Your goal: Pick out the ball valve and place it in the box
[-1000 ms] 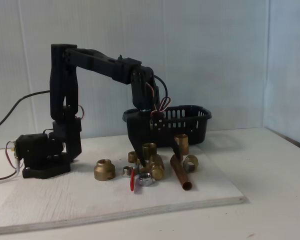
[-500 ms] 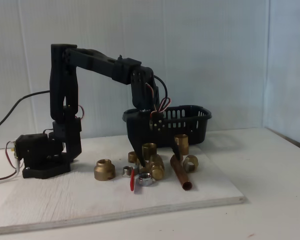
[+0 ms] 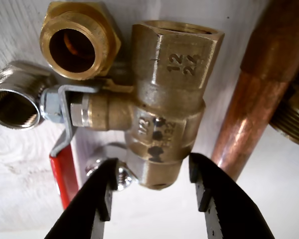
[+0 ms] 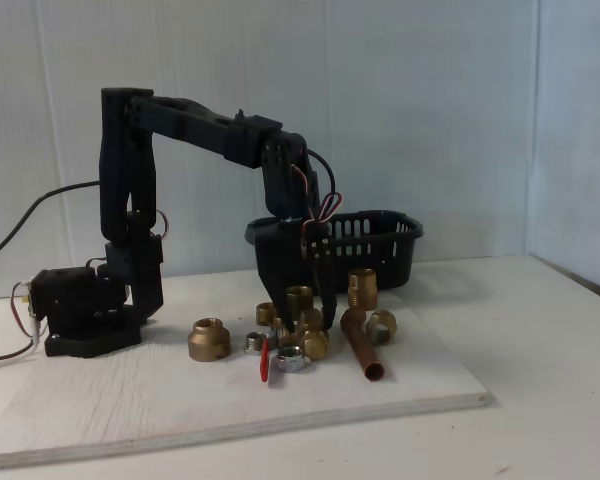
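Observation:
The red lever (image 3: 64, 174) is held on the ball valve by a nut (image 3: 51, 105), so the lever will come along beside the valve's body when the robot carries the valve.
The ball valve (image 3: 167, 99) lies in the middle of the wrist view, a brass body stamped 12 24, with its red lever (image 3: 65, 177) at lower left. My gripper (image 3: 153, 167) is open, its black fingers (image 3: 97, 199) on either side of the valve's near end with a thin gap on each side. In the fixed view the gripper (image 4: 305, 318) reaches down into the cluster of fittings over the valve (image 4: 312, 340), whose red lever (image 4: 265, 360) lies in front. The box (image 4: 365, 245), a black slotted basket, stands just behind the cluster.
A copper pipe (image 3: 249, 109) (image 4: 362, 348) lies close to the right finger. A brass coupling (image 3: 77, 42) and a silver fitting (image 3: 12, 99) crowd the valve's lever side. More brass couplings (image 4: 209, 340) sit on the white board (image 4: 130, 400).
The right finger has swung inward from near the copper pipe toward the valve, narrowing the jaws around it. The arm has hardly moved.

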Robot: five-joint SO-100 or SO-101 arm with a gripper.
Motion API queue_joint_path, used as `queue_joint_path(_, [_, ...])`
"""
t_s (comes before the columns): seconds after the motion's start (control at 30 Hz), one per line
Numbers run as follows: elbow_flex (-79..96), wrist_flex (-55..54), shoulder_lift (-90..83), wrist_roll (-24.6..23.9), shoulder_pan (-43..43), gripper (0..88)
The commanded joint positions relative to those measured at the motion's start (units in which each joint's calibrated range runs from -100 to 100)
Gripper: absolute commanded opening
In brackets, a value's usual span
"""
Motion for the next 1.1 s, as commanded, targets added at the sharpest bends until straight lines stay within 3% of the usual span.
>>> queue_joint_path(0.0, [-0.3,0.0,-0.2,-0.2,0.1,13.3])
queue_joint_path(0.53, [-0.1,-1.2,-0.2,-0.1,0.0,13.8])
queue_joint_path(0.73, [1.3,-1.5,-0.3,0.2,0.2,23.3])
queue_joint_path(1.07, [1.5,-1.7,-0.2,0.0,0.1,24.6])
